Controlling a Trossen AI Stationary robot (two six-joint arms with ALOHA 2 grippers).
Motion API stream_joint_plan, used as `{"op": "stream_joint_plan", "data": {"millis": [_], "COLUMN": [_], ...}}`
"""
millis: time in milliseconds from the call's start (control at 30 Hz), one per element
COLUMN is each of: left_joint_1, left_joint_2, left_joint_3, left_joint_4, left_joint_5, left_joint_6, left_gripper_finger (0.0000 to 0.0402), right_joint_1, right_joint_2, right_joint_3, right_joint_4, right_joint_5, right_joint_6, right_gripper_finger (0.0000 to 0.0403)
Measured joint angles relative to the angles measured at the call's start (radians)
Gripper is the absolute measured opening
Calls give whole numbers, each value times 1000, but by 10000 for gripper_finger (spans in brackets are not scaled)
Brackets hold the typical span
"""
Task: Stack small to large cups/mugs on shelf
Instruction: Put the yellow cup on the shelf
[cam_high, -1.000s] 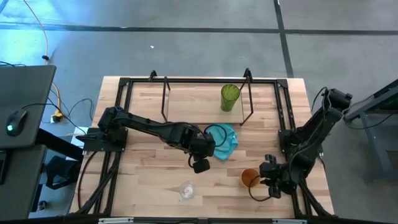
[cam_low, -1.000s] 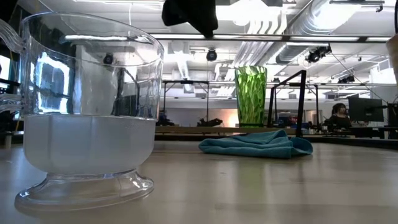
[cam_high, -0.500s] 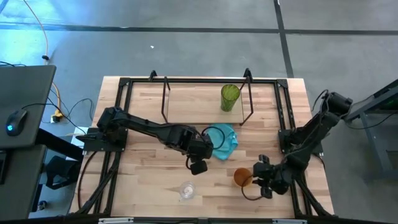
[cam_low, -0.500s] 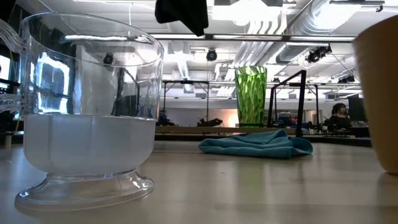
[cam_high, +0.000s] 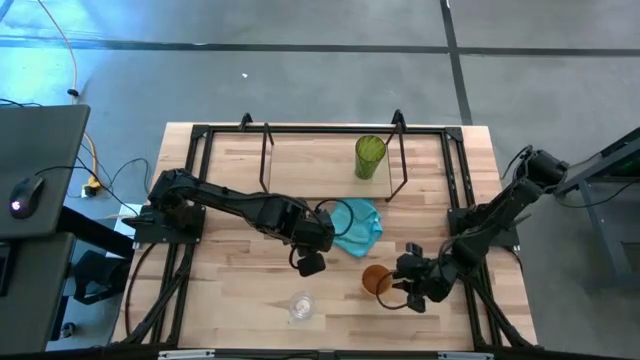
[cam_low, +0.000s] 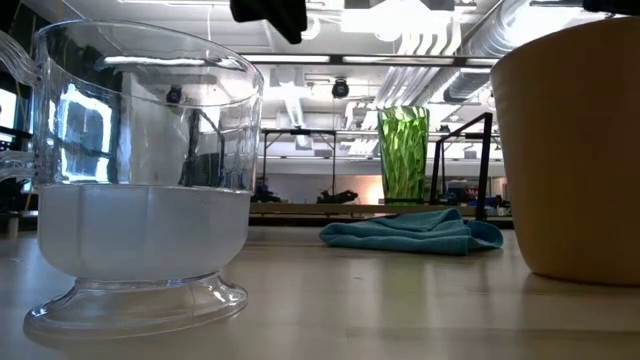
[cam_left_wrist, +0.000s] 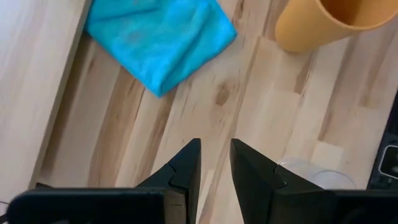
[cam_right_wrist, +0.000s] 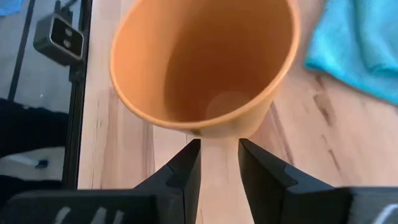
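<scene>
The orange cup (cam_high: 376, 281) is too far away from the robot's left gripper, so the right gripper should push the cup nearer before the left gripper grasps it by the cup's rim (cam_high: 366, 272).
The orange cup (cam_high: 376, 280) stands upright on its base on the table, near the front right; it fills the right of the low view (cam_low: 570, 150). My right gripper (cam_high: 405, 278) is part open just to its right. The small clear glass (cam_high: 300, 305) stands on its foot near the front edge (cam_low: 140, 170). The green tumbler (cam_high: 369, 157) stands upright on the shelf's wood base (cam_high: 310, 165). My left gripper (cam_high: 309, 264) is part open and empty, above the table between the turquoise cloth and the clear glass. My right gripper (cam_right_wrist: 219, 144) meets the orange cup's outer wall just under the rim (cam_right_wrist: 221, 132), on the side toward the table's right edge, with its part-open fingertips (cam_right_wrist: 189, 155). The fingers come from the table's right, slanting down. The cup stays upright with its base on the table.
A turquoise cloth (cam_high: 358, 225) lies crumpled in front of the shelf, between the two grippers. The black table frame (cam_high: 455, 215) runs along the sides and the back. Bare wood lies between the cloth, the clear glass and the orange cup.
My right gripper has gone toward the table's left edge, and the orange cup has slid along the table ahead of it, staying upright. My left gripper has drifted a little toward the table's left edge.
</scene>
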Motion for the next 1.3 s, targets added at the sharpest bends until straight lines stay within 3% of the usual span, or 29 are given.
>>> {"op": "stream_joint_plan", "data": {"millis": [200, 500, 900, 1133, 1300], "left_joint_1": [-5, -26, -58, -65, -62], "left_joint_2": [-19, -36, -82, -109, -111], "left_joint_3": [0, 0, 0, 0, 0], "left_joint_4": [-24, -76, -168, -185, -107], "left_joint_5": [-32, -64, -133, -153, -139], "left_joint_6": [-11, -30, -59, -59, -55], "left_gripper_finger": [76, 76, 76, 76, 76], "right_joint_1": [-30, -92, -180, -227, -241], "right_joint_2": [60, 147, 161, 170, 170], "right_joint_3": [0, 49, 57, 88, 105], "right_joint_4": [76, 134, 234, 240, 144], "right_joint_5": [-71, -94, -97, -98, -150], "right_joint_6": [-40, -149, -203, -238, -214], "right_gripper_finger": [99, 99, 99, 99, 99]}}
